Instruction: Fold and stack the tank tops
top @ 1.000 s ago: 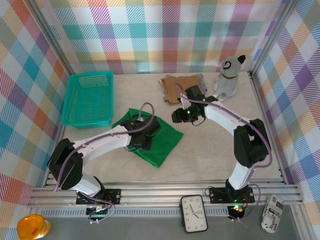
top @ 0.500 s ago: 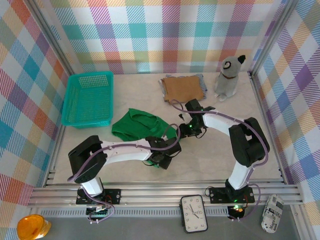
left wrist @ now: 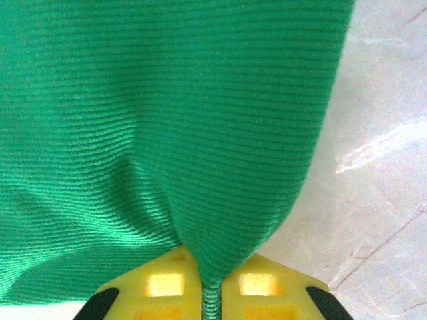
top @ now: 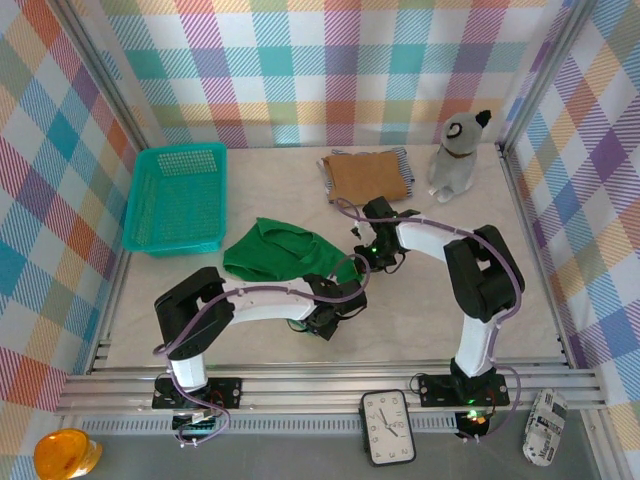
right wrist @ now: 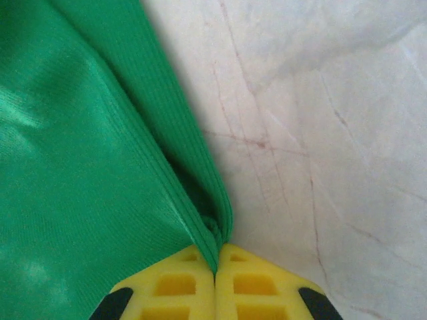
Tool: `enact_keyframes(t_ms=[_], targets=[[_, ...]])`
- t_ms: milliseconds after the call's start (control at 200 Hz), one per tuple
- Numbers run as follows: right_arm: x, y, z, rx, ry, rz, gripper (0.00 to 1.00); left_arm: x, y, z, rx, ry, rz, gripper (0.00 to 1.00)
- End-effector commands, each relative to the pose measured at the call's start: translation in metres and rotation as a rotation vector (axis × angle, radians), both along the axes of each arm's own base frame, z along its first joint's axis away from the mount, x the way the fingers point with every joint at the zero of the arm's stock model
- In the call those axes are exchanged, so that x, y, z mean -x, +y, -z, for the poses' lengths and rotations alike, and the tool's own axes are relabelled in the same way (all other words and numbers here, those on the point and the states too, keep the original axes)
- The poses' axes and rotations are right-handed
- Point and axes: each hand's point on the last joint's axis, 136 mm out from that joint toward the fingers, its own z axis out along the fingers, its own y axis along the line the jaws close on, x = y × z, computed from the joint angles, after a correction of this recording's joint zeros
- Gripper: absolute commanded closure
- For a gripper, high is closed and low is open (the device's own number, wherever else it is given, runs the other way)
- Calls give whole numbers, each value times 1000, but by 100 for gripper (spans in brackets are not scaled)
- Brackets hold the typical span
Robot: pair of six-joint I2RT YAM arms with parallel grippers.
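Observation:
The green tank top's body (top: 279, 250) is slanted and wrinkled. My left gripper needs to raise the pinched fold (left wrist: 212, 257) with my right gripper's help and put the top down straighter.
The bright green tank top (top: 285, 255) lies crumpled in the middle of the table. My left gripper (top: 324, 320) is at its near edge. In the left wrist view the yellow fingers (left wrist: 167, 285) are shut on a pinched fold of the green ribbed cloth (left wrist: 167, 120). My right gripper (top: 361, 262) is at the top's right edge. In the right wrist view its fingers (right wrist: 179, 285) are shut on the green hem (right wrist: 80, 167). The tan-brown tank top (top: 368, 177) lies folded at the back, on the striped tank top (top: 329, 180).
A teal mesh basket (top: 175, 196) stands at the back left. A grey and white toy dog (top: 458, 155) sits at the back right, beside the folded tops. A clock (top: 388, 427) lies in front of the table's rail. Bare marble-look table (right wrist: 320, 133) extends right of the green top.
Both grippers went from open to shut on the green top's edges. The left arm swung from over the cloth to its near edge, and the right arm came nearer from the folded tops.

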Motion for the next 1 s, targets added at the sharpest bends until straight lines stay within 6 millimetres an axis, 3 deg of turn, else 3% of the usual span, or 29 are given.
enact_keyframes(t_ms=[0, 285, 370, 520, 650, 745, 835, 930, 995], targets=[[9, -20, -19, 47, -5, -15, 97, 10, -7, -14, -42, 53, 51, 95], [30, -88, -46, 25, 49, 96, 97, 18, -113, -91, 397, 171, 44, 98], [32, -104, -62, -40, 56, 174, 97, 20, -135, -109, 494, 197, 47, 98], [26, -136, -87, -1, -6, 329, 96, 21, -170, -127, 643, 241, 52, 98], [16, -146, -107, -12, -29, 389, 96, 22, -203, -147, 777, 284, 47, 98], [8, -140, -117, -54, -32, 420, 96, 18, -211, -153, 830, 278, 30, 98], [-3, -129, -124, -124, -13, 468, 96, 13, -206, -151, 872, 292, -18, 99], [-15, -121, -128, -123, -1, 544, 94, 4, -190, -147, 886, 283, -75, 99], [-19, -105, -128, -126, 8, 534, 93, -1, -175, -142, 880, 272, -115, 99]])
